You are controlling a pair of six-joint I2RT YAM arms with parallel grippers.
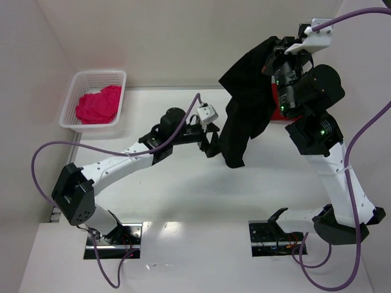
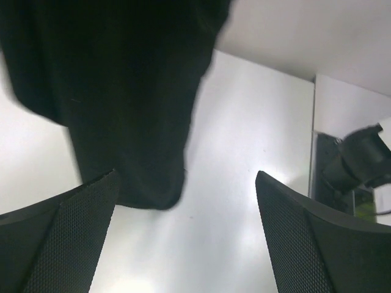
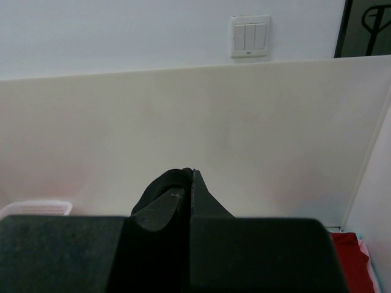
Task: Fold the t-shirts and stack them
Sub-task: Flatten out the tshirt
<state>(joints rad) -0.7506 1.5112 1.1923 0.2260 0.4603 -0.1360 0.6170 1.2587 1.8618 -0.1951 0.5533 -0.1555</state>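
The black t-shirt (image 1: 249, 76) will stretch into a narrow piece of cloth with a drooping flap when I pull its lower end, because it hangs in bunched folds (image 1: 249, 113).
The black t-shirt (image 1: 244, 104) hangs in the air from my right gripper (image 1: 272, 56), which is shut on its top edge; a fold of black cloth (image 3: 160, 186) shows pinched at the fingertips (image 3: 201, 189). The shirt's lower end hangs clear above the table. My left gripper (image 1: 211, 144) is open just left of that lower end. In the left wrist view the black t-shirt (image 2: 122, 91) hangs beside the left pad (image 2: 79, 232), and nothing lies between the pads. The dark red t-shirt (image 1: 278, 101) lies on the table behind the right arm. The pink t-shirt (image 1: 98, 105) sits crumpled in the basket.
A white mesh basket (image 1: 93, 75) stands at the back left corner against the wall. White walls close the table at the back and both sides. The dark red t-shirt (image 3: 351, 250) and the basket's rim (image 3: 33, 209) also show low in the right wrist view.
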